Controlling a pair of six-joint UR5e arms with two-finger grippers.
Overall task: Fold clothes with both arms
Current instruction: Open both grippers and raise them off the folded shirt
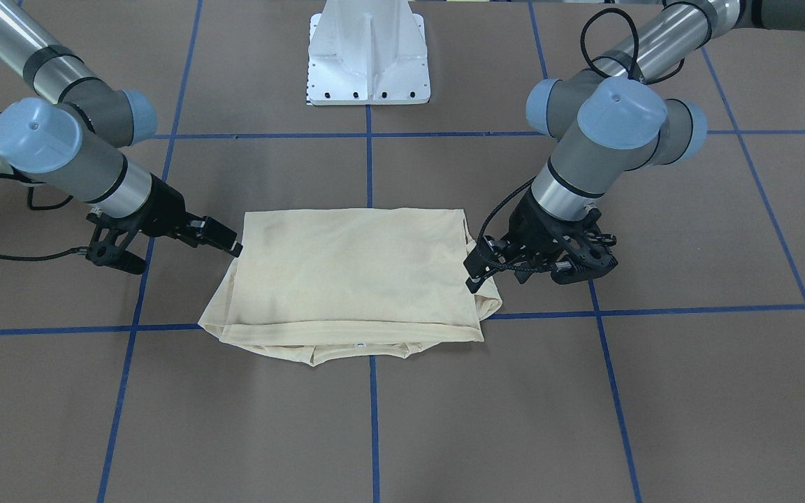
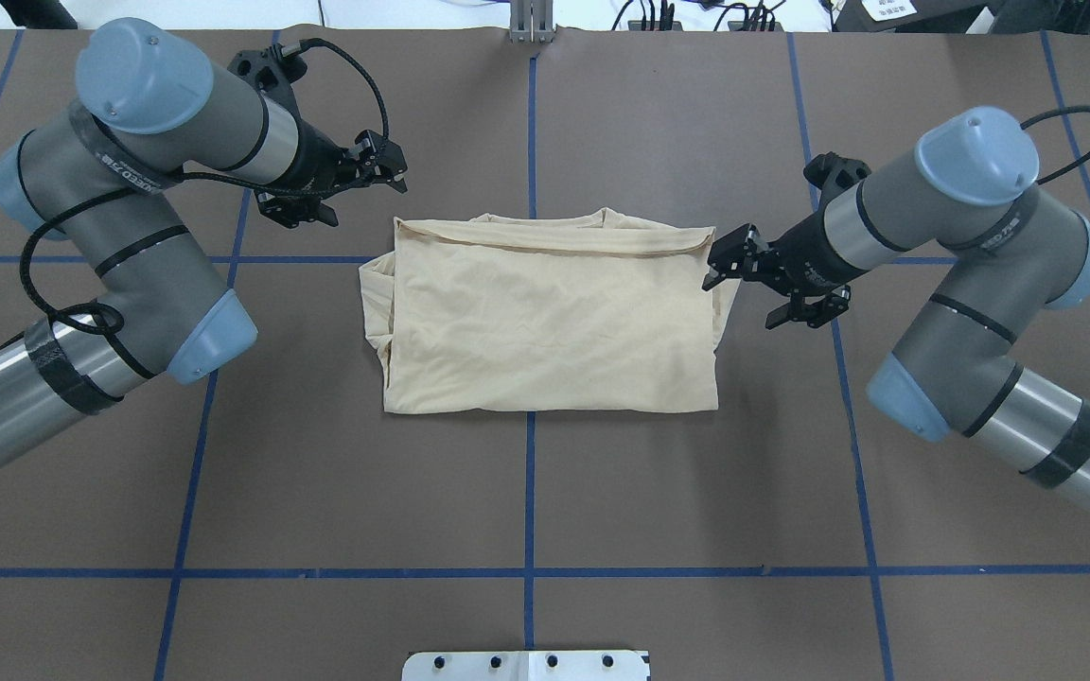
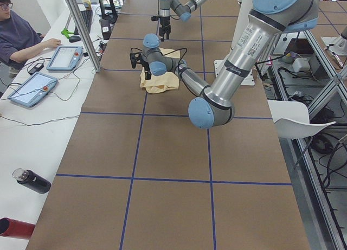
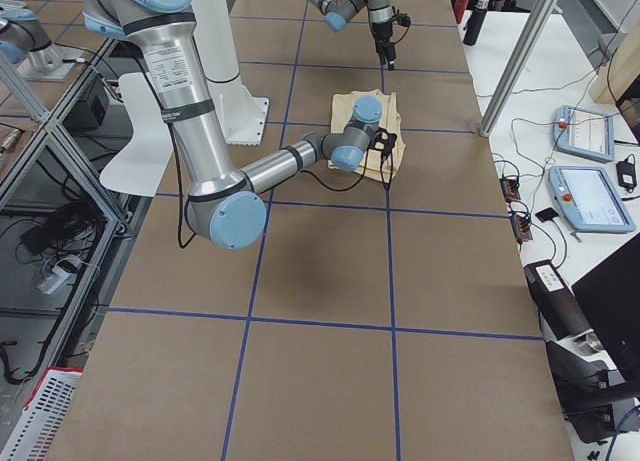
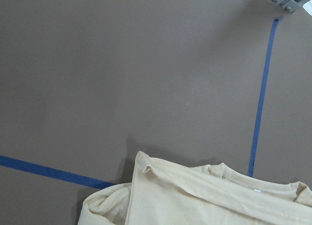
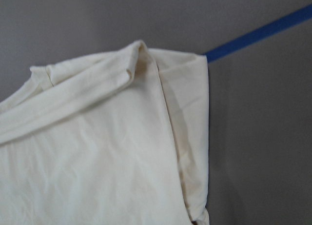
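Observation:
I go on moving my right gripper along the shirt's side edge, which lies flat and free toward the shirt's near corner, before I close the gripper by that corner.
The pale cream-yellow shirt (image 2: 545, 322) lies folded into a rectangle at the table's middle, plain side up, with its collar and small white label on the far edge (image 1: 359, 344). My left gripper (image 2: 392, 166) hovers just off the shirt's far left corner, open and empty; it also shows in the front view (image 1: 474, 271). My right gripper (image 2: 717, 257) is open at the shirt's far right corner, right at the fabric's edge (image 1: 233, 244). Both wrist views show only shirt corners (image 5: 195, 195) (image 6: 97, 152), no fingers.
The brown table is marked with blue tape lines (image 2: 531, 572). The white pedestal base (image 1: 369, 56) stands at the robot's side. At the far side stand a metal post (image 3: 81, 27), tablets (image 3: 65, 57) and a seated operator (image 3: 21, 33); bottles (image 3: 31, 180) lie nearby.

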